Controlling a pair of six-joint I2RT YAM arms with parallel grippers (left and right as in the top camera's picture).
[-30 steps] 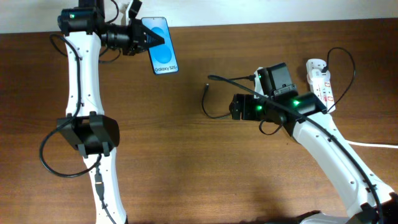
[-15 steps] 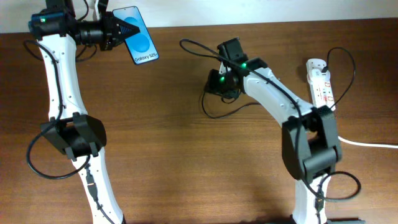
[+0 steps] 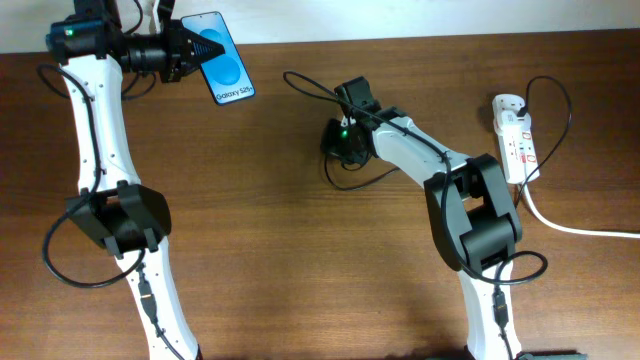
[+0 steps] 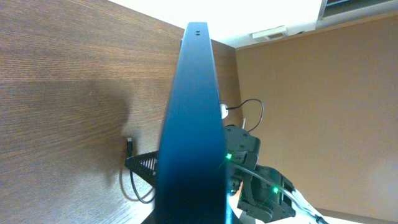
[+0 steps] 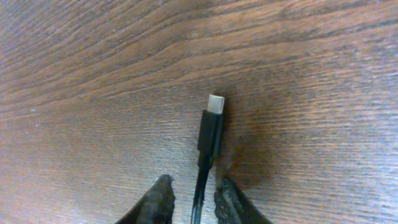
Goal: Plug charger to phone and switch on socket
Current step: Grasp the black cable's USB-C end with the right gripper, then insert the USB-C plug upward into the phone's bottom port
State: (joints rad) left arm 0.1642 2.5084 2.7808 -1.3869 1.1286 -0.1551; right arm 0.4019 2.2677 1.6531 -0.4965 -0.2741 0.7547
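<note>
Next, my left gripper moves the phone to the right toward the charger's plug (image 5: 210,132) while my right gripper lifts it, because the phone's bottom edge (image 3: 235,98) hangs far to the side of the plug.
My left gripper (image 3: 210,48) is shut on the phone (image 3: 228,68) and holds it above the table's far left, blue screen facing up. In the left wrist view the phone (image 4: 193,124) shows edge-on. The charger's black plug (image 5: 210,134) lies flat on the wood, metal tip (image 5: 215,102) pointing away. My right gripper (image 5: 194,186) straddles the cable just behind the plug, jaws narrow, with a gap still showing on the left side. Overhead, that gripper (image 3: 332,148) sits mid-table above the cable loop (image 3: 345,186). The white socket (image 3: 515,135) lies at the far right.
The socket's thick white cord (image 3: 590,230) runs off the right edge. The right arm (image 3: 420,155) stretches from its base at the front right across the middle of the brown table (image 3: 300,270). A pale wall borders the table's far edge.
The right arm swung left from beside the socket to the charger plug, and its jaws narrowed around the cable. The left arm carried the phone farther left and back, then held still.
</note>
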